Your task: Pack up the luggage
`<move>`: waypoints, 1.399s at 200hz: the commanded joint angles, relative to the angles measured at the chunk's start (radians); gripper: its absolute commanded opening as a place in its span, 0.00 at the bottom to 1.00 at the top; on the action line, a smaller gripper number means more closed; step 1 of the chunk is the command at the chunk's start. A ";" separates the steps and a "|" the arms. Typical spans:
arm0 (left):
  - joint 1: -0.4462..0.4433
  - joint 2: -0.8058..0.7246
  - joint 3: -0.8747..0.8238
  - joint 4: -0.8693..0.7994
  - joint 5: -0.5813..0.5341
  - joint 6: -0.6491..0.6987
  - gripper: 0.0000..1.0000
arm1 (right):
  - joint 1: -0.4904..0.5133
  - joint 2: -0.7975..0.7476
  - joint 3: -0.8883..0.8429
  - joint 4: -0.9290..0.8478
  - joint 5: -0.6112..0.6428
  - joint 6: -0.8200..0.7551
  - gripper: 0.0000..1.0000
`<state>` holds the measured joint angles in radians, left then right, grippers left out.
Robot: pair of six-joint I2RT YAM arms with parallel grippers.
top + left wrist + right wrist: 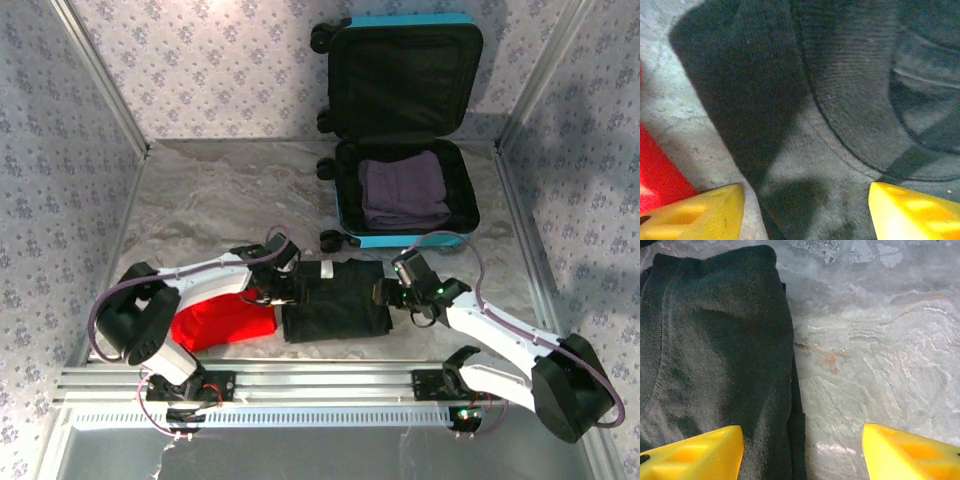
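Observation:
My right gripper should move in next toward the cloth (369, 297), as its open fingers are on both sides of the black cloth's folded edge (796, 435), until they close on that edge.
The turquoise luggage (405, 130) lies open at the back right, lid leaning on the wall, with a folded purple garment (403, 190) in its lower half. A folded black garment (335, 300) rests on the table in front of it. My left gripper (283, 291) hovers over the garment's left edge, jaws open; its yellow fingertips (695, 212) straddle the dark cloth (840, 110). My right gripper (384, 294) is at the garment's right edge, jaws open, one fingertip (690, 455) over the black fabric (715, 355) and the other over bare table (880, 355).
A red folded garment (222, 323) lies left of the black one, under the left arm, and shows in the left wrist view (657, 170). A metal rail (320, 385) runs along the near edge. Patterned walls enclose the table.

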<state>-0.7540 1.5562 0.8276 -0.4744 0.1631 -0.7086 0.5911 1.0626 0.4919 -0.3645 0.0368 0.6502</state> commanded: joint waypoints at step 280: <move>-0.084 -0.009 0.061 0.111 0.039 -0.044 0.18 | 0.115 0.238 0.097 0.196 -0.120 -0.014 0.08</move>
<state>-0.8330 1.5791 0.8482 -0.3916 0.1719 -0.7677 0.7147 1.3071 0.5484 -0.1421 -0.0677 0.6407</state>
